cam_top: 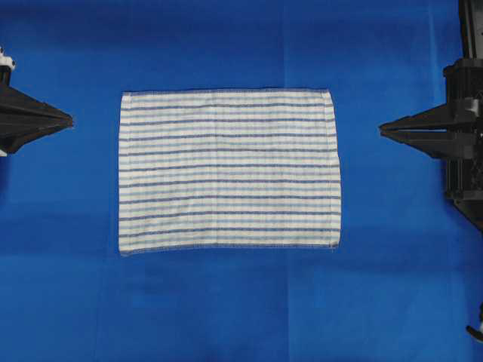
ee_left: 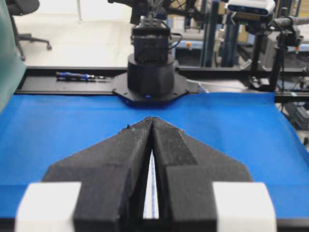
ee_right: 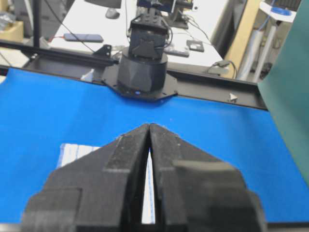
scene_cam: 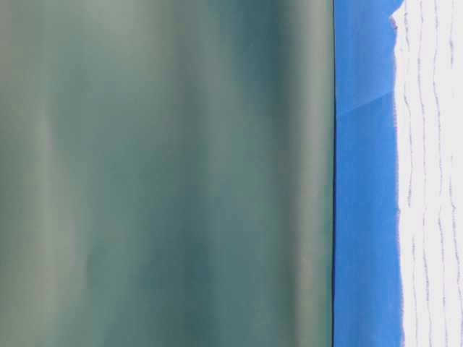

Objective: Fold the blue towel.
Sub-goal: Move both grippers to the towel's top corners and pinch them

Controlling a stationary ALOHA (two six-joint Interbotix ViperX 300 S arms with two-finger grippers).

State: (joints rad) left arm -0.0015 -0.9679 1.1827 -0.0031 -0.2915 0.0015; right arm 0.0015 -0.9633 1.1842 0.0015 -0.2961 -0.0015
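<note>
The blue towel (cam_top: 229,170) is flat and the way to its nearest corner is clear, so my right gripper should continue toward that corner (cam_top: 325,94) and close on its cloth.
The blue towel (cam_top: 229,170), a white cloth with thin dark and pale blue stripes, lies flat and spread out in the middle of the table. Its edge shows at the right of the table-level view (scene_cam: 432,181). My left gripper (cam_top: 69,119) hovers left of the towel, shut, tips together, holding nothing. My right gripper (cam_top: 383,129) sits right of the towel, also shut and empty. In the left wrist view the gripper (ee_left: 152,120) points across the cloth; a sliver of towel (ee_left: 151,193) shows below the fingers. In the right wrist view the gripper (ee_right: 149,126) is beside the towel, which shows beyond the fingers at the lower left.
A solid blue covering (cam_top: 241,302) spreads over the whole table. A green backdrop (scene_cam: 166,173) fills most of the table-level view. The opposite arm's base (ee_left: 148,72) stands at the far table edge, with a blue-handled tool (ee_left: 72,76) on the black rail.
</note>
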